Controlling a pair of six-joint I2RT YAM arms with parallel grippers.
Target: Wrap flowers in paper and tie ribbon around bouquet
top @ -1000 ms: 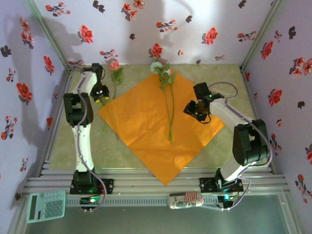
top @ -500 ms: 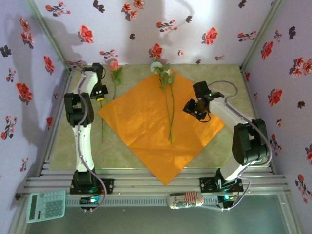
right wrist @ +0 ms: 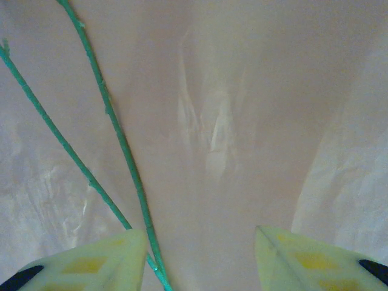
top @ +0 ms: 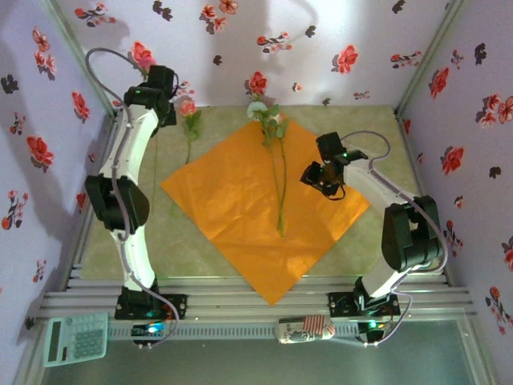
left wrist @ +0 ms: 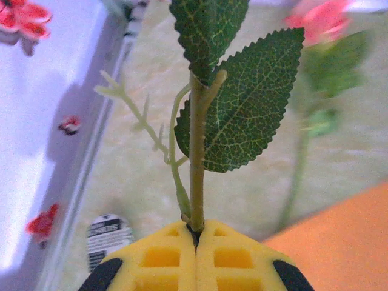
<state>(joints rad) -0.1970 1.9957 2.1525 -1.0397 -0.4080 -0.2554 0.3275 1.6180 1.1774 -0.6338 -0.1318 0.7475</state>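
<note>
My left gripper has the held flower's bloom (top: 146,62) facing the back like the two flowers' blooms, so I should continue to the paper and release (top: 267,178) beside their stems.
The orange paper (top: 256,204) lies flat as a diamond on the table. Two long-stemmed flowers (top: 280,172) rest on it, their cream and pink blooms (top: 268,119) at its far corner. A third pink flower (top: 187,108) lies on the table left of the paper, blurred in the left wrist view (left wrist: 321,21). My left gripper (top: 160,83) (left wrist: 195,227) is raised near the back wall, shut on a green leafy stem (left wrist: 196,163). My right gripper (top: 321,178) (right wrist: 200,242) hovers open over the paper (right wrist: 242,121), beside two stems (right wrist: 115,127). The ribbon and a cone bouquet are out of view.
Flower-print walls close in the back and both sides. An aluminium rail (top: 256,298) runs along the front, with a calculator (top: 76,338) and a striped object (top: 304,327) beyond it. A round labelled object (left wrist: 109,233) lies by the left wall.
My left arm has risen and swung toward the back-left corner, lifting the leafy stem off the table. The right gripper has barely shifted.
</note>
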